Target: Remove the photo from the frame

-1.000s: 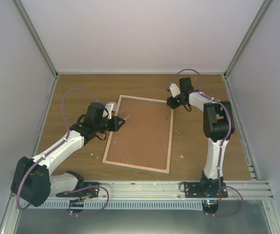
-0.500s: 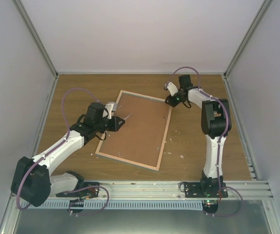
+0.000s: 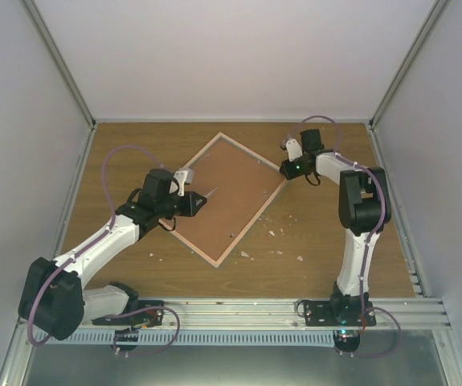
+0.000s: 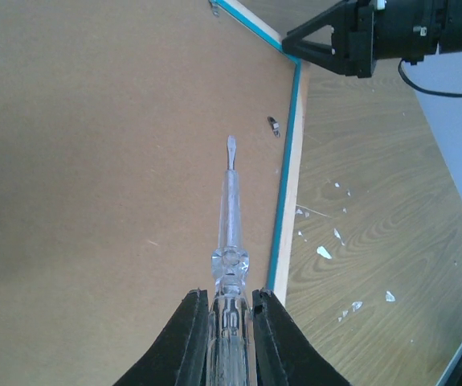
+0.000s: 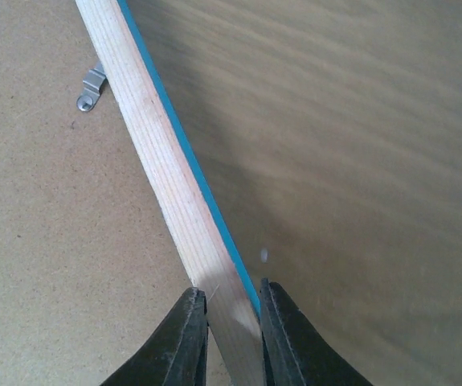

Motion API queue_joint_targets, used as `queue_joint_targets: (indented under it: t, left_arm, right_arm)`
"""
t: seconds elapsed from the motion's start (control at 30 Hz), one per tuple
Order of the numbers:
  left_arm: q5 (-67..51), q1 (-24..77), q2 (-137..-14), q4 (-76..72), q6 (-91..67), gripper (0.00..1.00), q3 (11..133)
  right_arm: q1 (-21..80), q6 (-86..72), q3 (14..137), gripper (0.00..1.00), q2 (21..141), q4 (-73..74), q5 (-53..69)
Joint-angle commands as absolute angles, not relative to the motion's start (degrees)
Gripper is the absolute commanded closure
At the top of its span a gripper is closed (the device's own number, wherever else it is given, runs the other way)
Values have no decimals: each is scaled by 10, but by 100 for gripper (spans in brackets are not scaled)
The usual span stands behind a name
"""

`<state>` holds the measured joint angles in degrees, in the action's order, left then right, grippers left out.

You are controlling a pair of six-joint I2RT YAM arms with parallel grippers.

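The frame is at a slant and the clip on its far rim (image 5: 92, 87) is away from the robot's screwdriver, so the robot's right gripper should swing the frame's corner (image 4: 297, 65) closer before the robot turns the clip.
The frame (image 3: 232, 189) lies back-up on the wooden table, turned diagonally, with its brown fibreboard (image 4: 94, 161) and pale wood rim (image 5: 158, 169) showing. The photo is hidden beneath the board. My left gripper (image 3: 197, 202) is shut on a clear-handled screwdriver (image 4: 229, 209); its blade points out over the fibreboard. My right gripper (image 5: 232, 301) is shut on the frame's rim at the right corner (image 3: 285, 172), one finger on the wood, the other on the turquoise edge (image 5: 214, 217). In the left wrist view the right gripper (image 4: 327, 48) sits at that far corner.
Small white flecks (image 3: 272, 233) lie scattered on the table right of the frame. Metal retaining clips (image 5: 92, 88) sit along the rim's inner side. Grey enclosure walls close off three sides, and an aluminium rail (image 3: 295, 310) runs along the near edge.
The frame has swung clockwise on the table, its near end moving left. My right gripper has stayed on the rim at the right corner. The left gripper and screwdriver have barely moved.
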<state>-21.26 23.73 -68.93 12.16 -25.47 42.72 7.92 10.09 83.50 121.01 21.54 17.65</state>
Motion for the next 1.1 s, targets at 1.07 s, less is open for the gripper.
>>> queue_joint_targets:
  t: [1.07]
  left_arm:
    - [-258,268,-774,62,-241,99,443]
  right_arm:
    - [201,-42,698,67,1089,264,141]
